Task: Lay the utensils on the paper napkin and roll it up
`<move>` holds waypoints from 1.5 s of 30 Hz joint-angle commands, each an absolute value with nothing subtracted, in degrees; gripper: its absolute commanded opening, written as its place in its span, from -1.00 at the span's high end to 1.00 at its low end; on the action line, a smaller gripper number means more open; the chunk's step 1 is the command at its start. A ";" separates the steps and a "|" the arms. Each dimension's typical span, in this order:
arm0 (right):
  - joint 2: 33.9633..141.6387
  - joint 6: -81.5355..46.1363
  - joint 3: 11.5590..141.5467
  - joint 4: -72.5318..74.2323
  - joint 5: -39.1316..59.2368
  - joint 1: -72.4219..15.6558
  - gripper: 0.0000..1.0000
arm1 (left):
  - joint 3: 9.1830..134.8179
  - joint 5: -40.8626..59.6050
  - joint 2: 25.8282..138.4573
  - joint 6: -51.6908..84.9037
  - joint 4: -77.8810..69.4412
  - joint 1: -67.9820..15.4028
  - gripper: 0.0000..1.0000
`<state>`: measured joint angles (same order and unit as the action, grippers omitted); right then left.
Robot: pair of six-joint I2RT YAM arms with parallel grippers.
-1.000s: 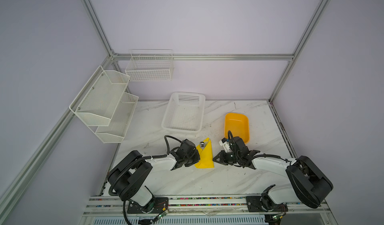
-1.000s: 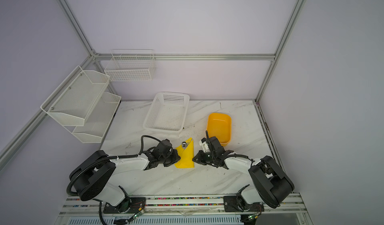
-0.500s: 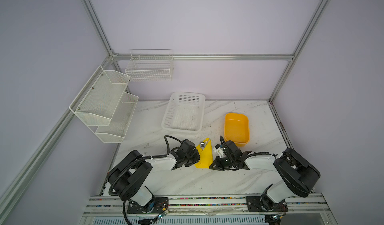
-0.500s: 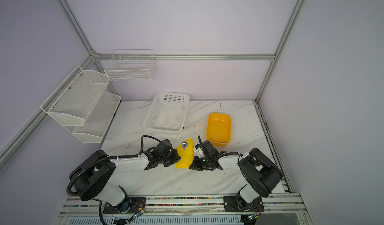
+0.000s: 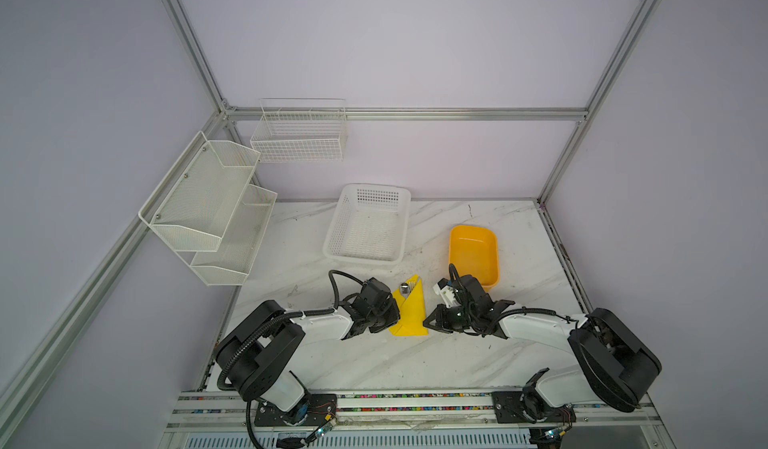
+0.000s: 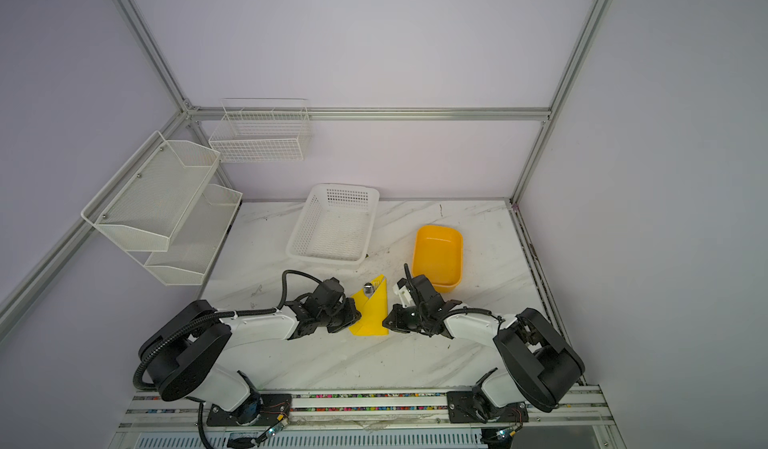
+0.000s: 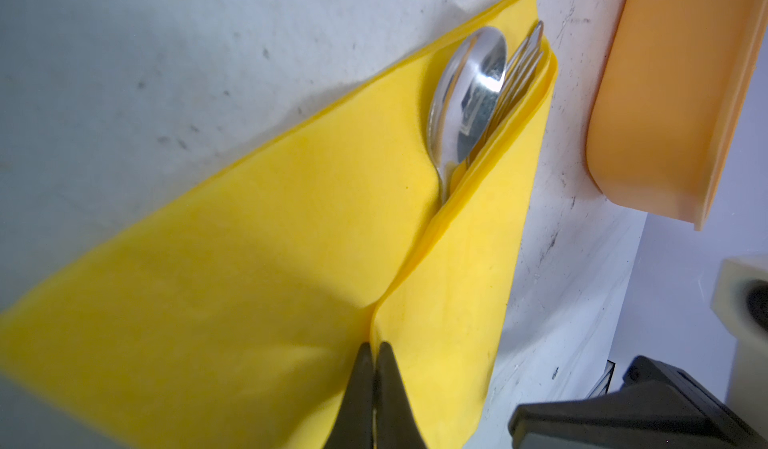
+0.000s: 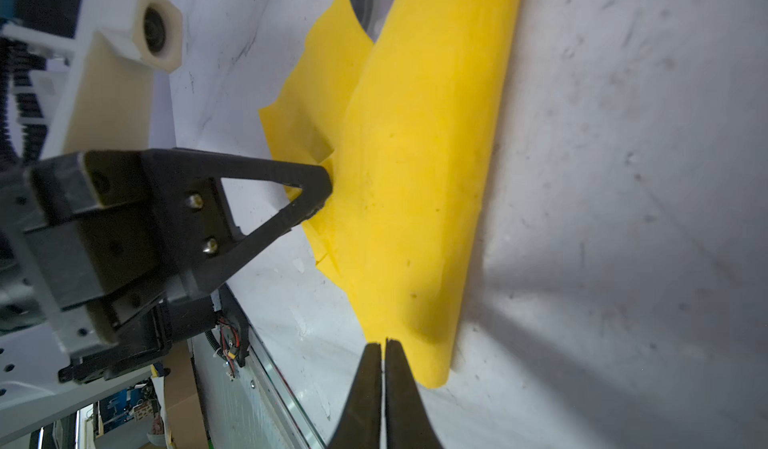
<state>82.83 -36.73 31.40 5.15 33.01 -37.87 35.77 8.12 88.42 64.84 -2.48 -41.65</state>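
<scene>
I should press the napkin's near end [image 5: 417, 330] with my right gripper before my left gripper backs off, because only my left gripper's fingers hold the napkin flap's edge [image 7: 376, 315] down.
The yellow paper napkin [image 5: 411, 314] lies folded lengthwise over the utensils [image 5: 405, 288] between both arms. Only a spoon bowl [image 7: 469, 94] and fork tines [image 7: 521, 67] stick out of its far end. My left gripper [image 5: 397, 321] is shut at the napkin's left side, and its tips [image 7: 374, 345] pinch the edge of the folded-over flap. The paper puckers at its fingertip [image 8: 318, 185]. My right gripper [image 5: 426, 325] is shut, its tips [image 8: 383, 341] at the near right corner of the napkin [image 8: 415, 156], low over the table.
An orange plastic tub [image 5: 452, 256] stands just behind the right gripper. A white perforated basket [image 5: 376, 188] sits behind the napkin. White mesh shelves [image 5: 208, 202] and a wire basket [image 5: 299, 135] hang on the walls at back left. The mounting rail runs along the front edge.
The right arm swung in toward the napkin's near right corner half a second ago and has since eased back a little. The left arm and the napkin have not moved.
</scene>
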 commanded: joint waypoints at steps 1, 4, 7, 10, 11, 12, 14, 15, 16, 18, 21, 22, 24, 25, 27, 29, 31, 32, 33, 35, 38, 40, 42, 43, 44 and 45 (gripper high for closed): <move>84.60 -35.96 31.19 4.08 31.30 -37.79 0.82 | 35.73 7.64 87.76 63.54 -3.74 -41.63 1.00; 86.06 -35.67 29.51 5.77 31.23 -37.79 0.82 | 35.81 7.66 87.83 63.49 -3.71 -41.65 1.00; 87.55 -35.42 29.00 6.09 31.21 -37.79 0.81 | 35.77 7.73 87.93 63.50 -3.74 -41.66 1.00; 87.13 -35.53 28.85 5.85 31.08 -37.77 0.81 | 35.77 7.73 88.08 63.46 -3.64 -41.65 1.00; 86.69 -35.37 28.96 5.31 31.11 -37.80 0.81 | 35.77 7.71 88.11 63.46 -3.65 -41.66 1.00; 86.12 -35.10 29.30 4.45 31.12 -37.81 0.80 | 35.82 7.73 88.07 63.46 -3.53 -41.65 1.00; 84.47 -34.98 30.08 3.33 31.24 -37.84 0.80 | 35.77 7.73 87.90 63.41 -3.46 -41.66 1.00; 83.59 -34.98 30.51 2.94 31.46 -37.79 0.80 | 35.78 7.65 87.85 63.37 -3.38 -41.66 1.00; 82.90 -35.11 30.86 2.48 31.46 -37.79 0.79 | 35.80 7.56 87.68 63.29 -3.34 -41.63 1.00; 81.81 -35.33 31.70 2.71 32.70 -37.86 0.78 | 35.85 7.39 87.46 63.20 -3.08 -41.59 1.00; 81.43 -37.32 31.37 6.67 37.06 -37.88 0.75 | 35.86 7.21 87.12 62.94 -2.73 -41.59 1.00; 81.84 -37.86 31.22 7.89 38.28 -38.09 0.74 | 35.86 7.14 87.01 62.84 -2.66 -41.58 1.00; 83.32 -38.37 31.67 8.85 38.92 -39.04 0.74 | 35.86 7.14 87.04 62.67 -2.85 -41.66 1.00; 84.14 -38.48 32.07 9.00 38.76 -39.68 0.74 | 35.94 7.12 87.05 62.71 -2.85 -41.60 1.00; 85.99 -38.35 33.48 8.33 38.28 -40.98 0.74 | 36.19 7.28 87.10 62.43 -2.82 -41.66 1.00; 86.72 -38.21 34.44 6.43 35.00 -41.40 0.75 | 36.60 7.38 87.27 61.99 -2.47 -41.65 1.00; 87.44 -38.45 34.12 6.66 33.55 -41.35 0.75 | 36.91 7.21 87.28 61.57 -2.25 -41.58 1.00; 87.86 -38.66 33.94 7.08 33.06 -41.39 0.75 | 37.07 7.12 87.28 61.36 -2.28 -41.65 1.00; 88.23 -39.06 33.76 7.65 33.28 -41.37 0.76 | 37.25 7.03 87.26 61.04 -2.25 -41.63 1.00; 88.51 -40.04 32.91 9.31 33.50 -41.38 0.76 | 37.74 7.08 87.37 60.43 -2.21 -41.65 1.00; 86.78 -41.14 32.54 10.02 33.57 -41.40 0.76 | 38.14 7.20 87.54 59.88 -2.77 -41.64 1.00; 85.15 -42.00 32.68 9.95 33.75 -41.40 0.75 | 38.45 7.22 87.63 59.55 -2.84 -41.57 1.00; 84.06 -43.17 33.04 9.07 32.83 -41.40 0.75 | 38.58 7.12 87.62 59.11 -2.83 -41.57 1.00; 83.91 -43.48 33.16 8.57 32.29 -41.40 0.75 | 38.74 7.12 87.63 58.91 -2.94 -41.57 1.00; 83.85 -43.70 33.05 8.44 32.06 -41.40 0.75 | 38.84 7.03 87.55 58.67 -3.07 -41.57 1.00; 83.86 -43.78 32.86 8.20 31.74 -41.40 0.75 | 38.93 6.94 87.55 58.41 -2.98 -41.57 1.00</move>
